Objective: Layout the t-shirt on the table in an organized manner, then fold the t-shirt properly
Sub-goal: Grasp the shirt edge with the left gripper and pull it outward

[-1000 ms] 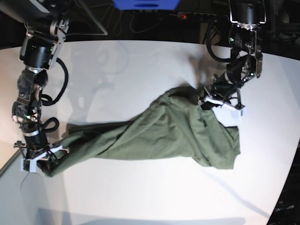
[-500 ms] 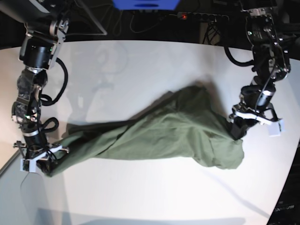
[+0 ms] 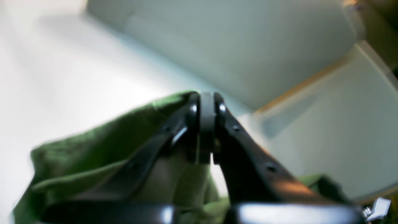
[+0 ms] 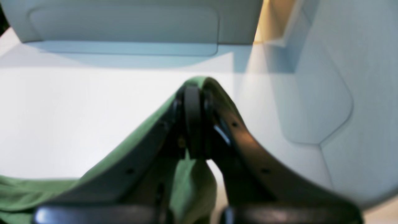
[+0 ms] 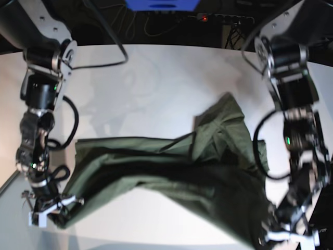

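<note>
The t-shirt's bunched fold is trailing behind the t-shirt's held ends. My left gripper should swing back toward my base together with my right gripper to spread the t-shirt.
The olive-green t-shirt hangs stretched across the white table, held at both ends, with a bunched fold rising toward the back right. At the near left, my right gripper is shut on one end of the shirt. Its wrist view shows the cloth draped over the closed right gripper. My left gripper is at the near right and is shut on the other end. In the left wrist view the left gripper is closed, with green cloth gathered under it.
Black cables and a power strip with a red light run behind the table's far edge, next to a blue object. The table's curved edge passes close by the left arm on the right.
My left arm has swung from the back right to the near right corner, pulling its end of the shirt with it. The right gripper has shifted slightly nearer. The shirt now spans wider.
</note>
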